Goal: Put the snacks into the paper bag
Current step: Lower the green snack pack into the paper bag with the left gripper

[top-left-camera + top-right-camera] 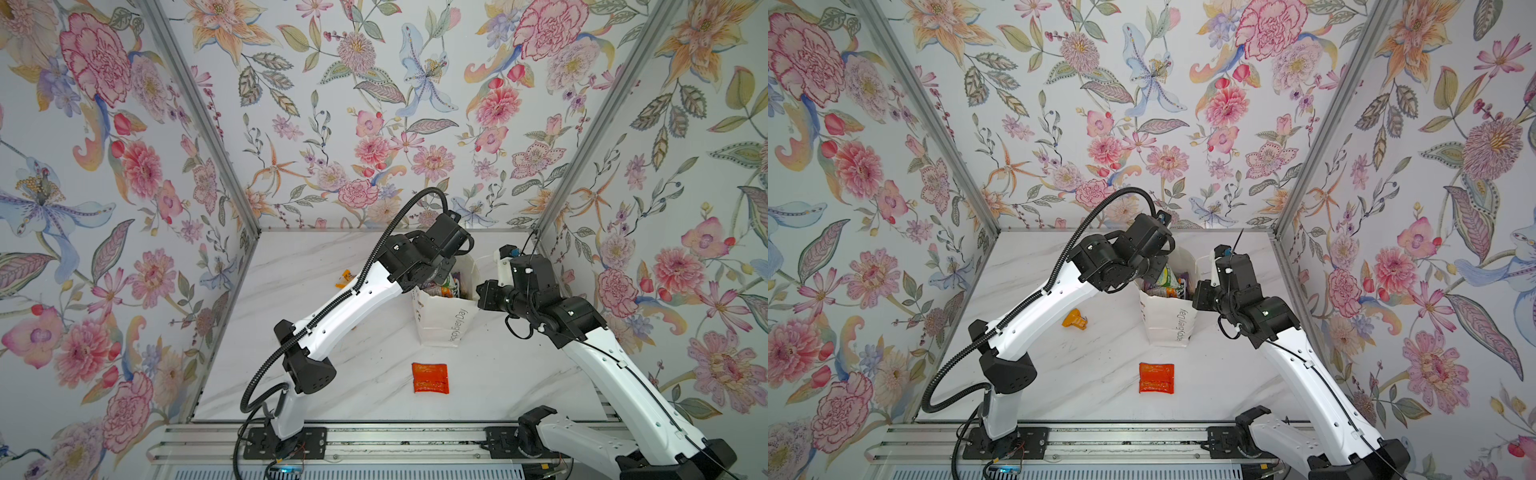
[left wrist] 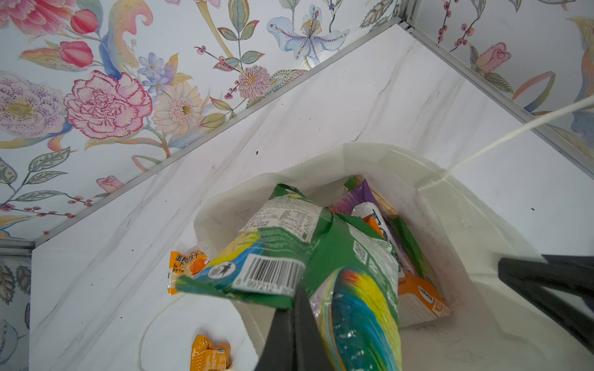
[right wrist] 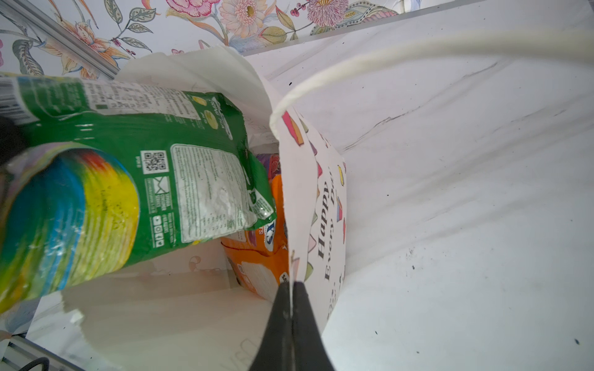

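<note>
The green snack packet's end (image 2: pixel 207 285) sticks out over the bag's rim. My left gripper needs to move the packet toward my right gripper and lower it inside (image 2: pixel 416 272) before my left gripper opens.
The white paper bag (image 1: pixel 444 328) (image 1: pixel 1173 332) stands upright at the back middle of the table, with several snacks inside it. My left gripper (image 2: pixel 297 298) hangs over the bag's mouth, shut on the edge of a green snack packet (image 2: pixel 289 237) (image 3: pixel 154 135) that tilts down into the bag. My right gripper (image 3: pixel 291 284) is shut on the bag's rim (image 3: pixel 321 199) at its right side. An orange packet (image 3: pixel 257 257) and purple ones (image 2: pixel 360 196) lie deeper inside. On the table lie a red-orange sachet (image 1: pixel 430 378) (image 1: pixel 1156 378) and two small orange sachets (image 2: pixel 188 266) (image 2: pixel 209 355).
Floral walls close the table in at the back and on both sides. The bag's cord handle (image 3: pixel 385 54) arcs over its right side. One orange sachet (image 1: pixel 1074 320) lies left of the bag by the left arm; another (image 1: pixel 344 277) lies farther back.
</note>
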